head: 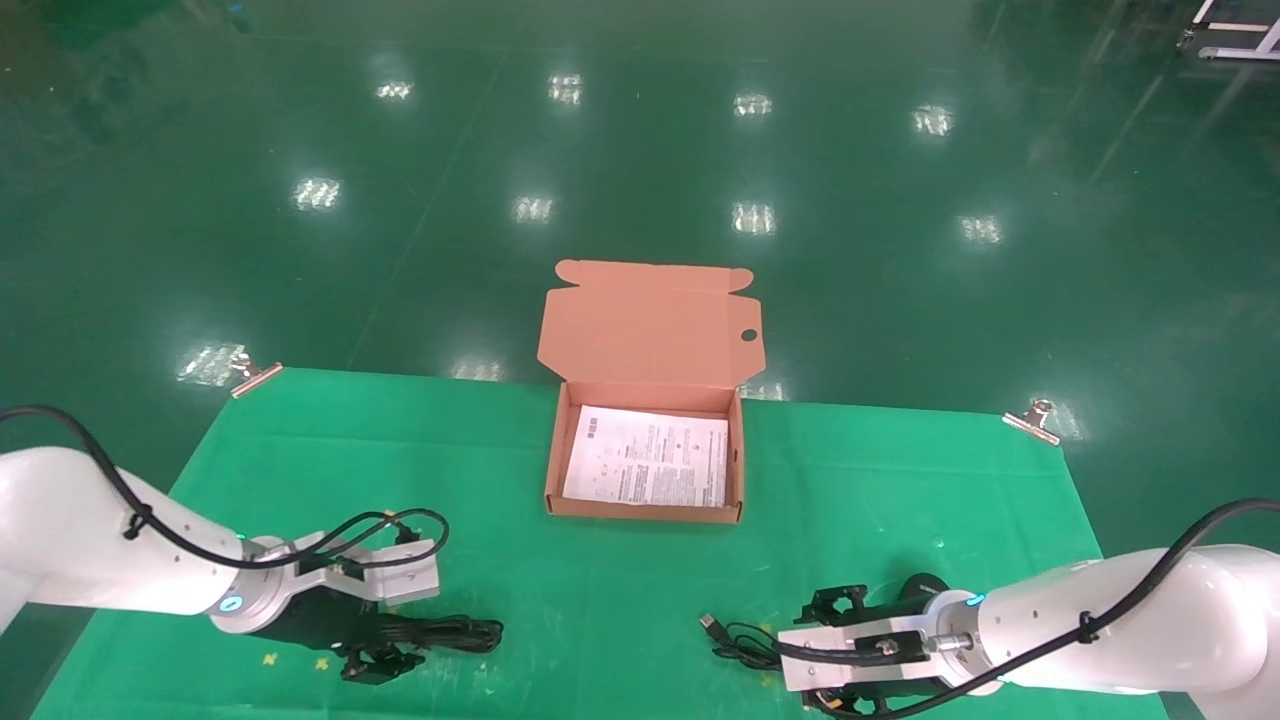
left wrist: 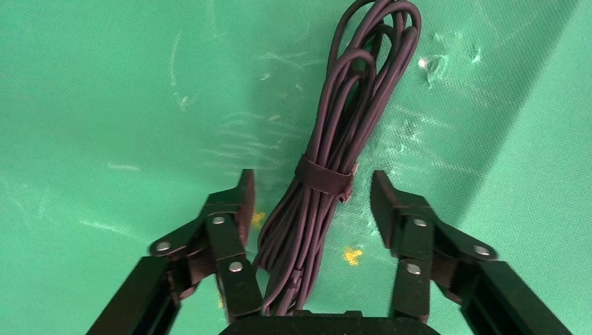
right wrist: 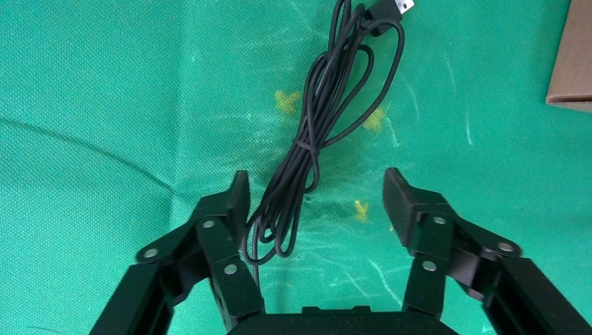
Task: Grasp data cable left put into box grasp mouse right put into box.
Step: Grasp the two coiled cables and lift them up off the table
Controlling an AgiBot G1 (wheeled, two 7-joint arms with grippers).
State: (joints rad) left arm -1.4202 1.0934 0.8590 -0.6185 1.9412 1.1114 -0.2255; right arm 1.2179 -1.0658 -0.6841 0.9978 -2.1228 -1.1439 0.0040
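The mouse point(head: 924, 586) will hang down below when I lift the cord, because a loose piece of cord point(right wrist: 256, 273) runs from the mouse's tied cord back under my right gripper.
The data cable point(left wrist: 363, 77), a strapped black bundle, lies on the green cloth between the open fingers of my left gripper point(left wrist: 313, 192), low at the table's front left point(head: 385, 650). Part of the data cable point(head: 460, 632) pokes out toward the middle. At the front right, my right gripper point(head: 825, 655) is open and low. The mouse's thin cord point(right wrist: 314, 132) with its USB plug point(right wrist: 394, 8) lies beside one finger. The mouse body is partly hidden beneath that gripper. The orange box point(head: 645, 512) stands open at the centre back with a white leaflet point(head: 648, 455) inside.
The box's lid point(head: 650, 325) is folded back at its far side. Metal clips point(head: 255, 372) point(head: 1030, 418) hold the cloth at the far corners. A corner of the box point(right wrist: 572, 63) shows in the right wrist view. Small yellow marks dot the cloth near both grippers.
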